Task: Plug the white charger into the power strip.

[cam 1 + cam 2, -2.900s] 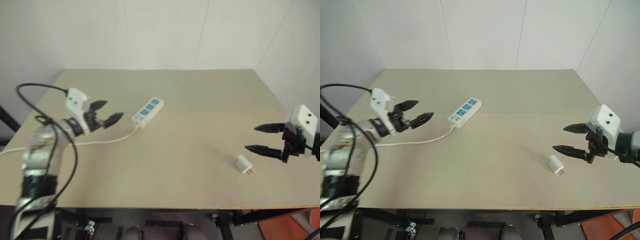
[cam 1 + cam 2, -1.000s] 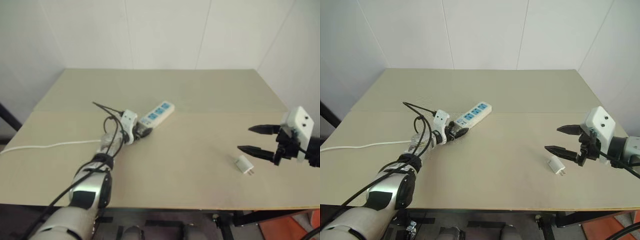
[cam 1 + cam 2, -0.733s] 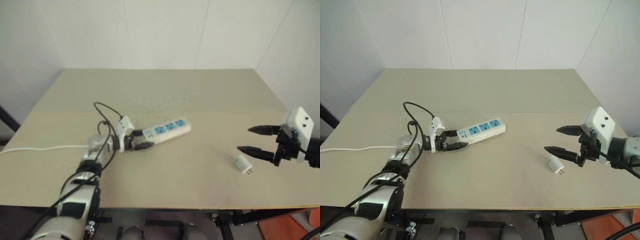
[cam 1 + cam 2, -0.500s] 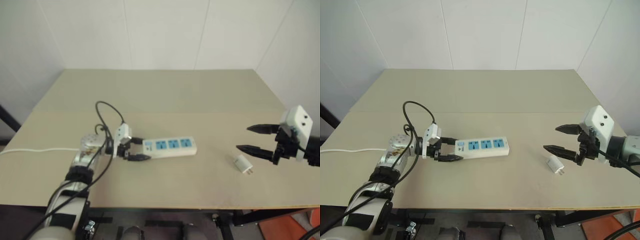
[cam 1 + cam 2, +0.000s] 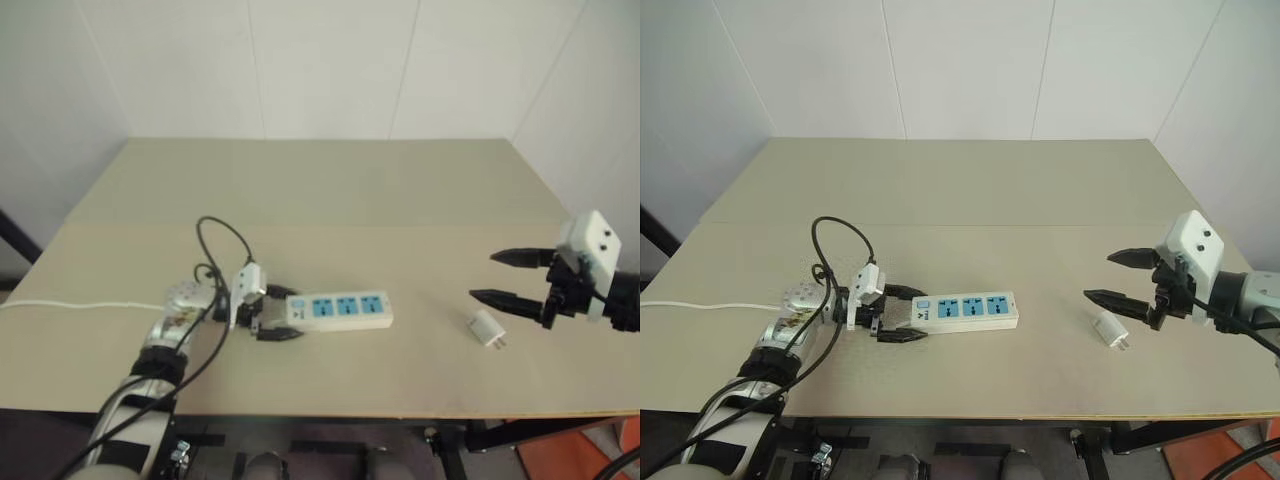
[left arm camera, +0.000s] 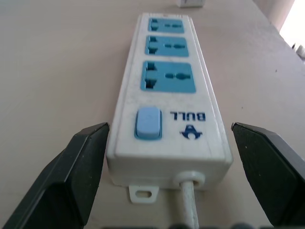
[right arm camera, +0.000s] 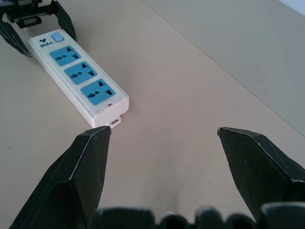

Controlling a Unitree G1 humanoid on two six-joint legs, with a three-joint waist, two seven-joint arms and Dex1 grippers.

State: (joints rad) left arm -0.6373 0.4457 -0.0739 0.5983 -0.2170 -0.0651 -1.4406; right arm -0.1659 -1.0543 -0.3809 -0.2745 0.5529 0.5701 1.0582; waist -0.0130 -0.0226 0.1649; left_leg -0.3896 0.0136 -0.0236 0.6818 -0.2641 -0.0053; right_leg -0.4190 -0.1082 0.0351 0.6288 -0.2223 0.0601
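My gripper will push the white charger in, and the power strip (image 5: 340, 311) will hold it upright and off-centre, because the square slots (image 6: 150, 75) are along the socket's edge.
The power strip (image 5: 338, 309) lies flat across the table at the centre, its three blue sockets facing up and its cord end toward my left arm. My left gripper (image 5: 283, 313) is open. Its two black fingers (image 6: 81, 162) stand on either side of the strip's switch end with a gap on each side. The white charger (image 5: 486, 327) lies on the table at the right, prongs toward the front edge. My right gripper (image 5: 484, 276) hovers open just behind and above the charger, not touching it. In the right wrist view the strip (image 7: 78, 76) lies ahead.
The strip's thin white cord (image 5: 80, 304) trails left off the table's edge. The beige table (image 5: 400, 200) runs back to white walls, and its front edge is close to the strip and the charger.
My left gripper, shut on the strip's cord end, pulled the strip toward the front and swung it to lie across the table, then opened. The right gripper stayed in place.
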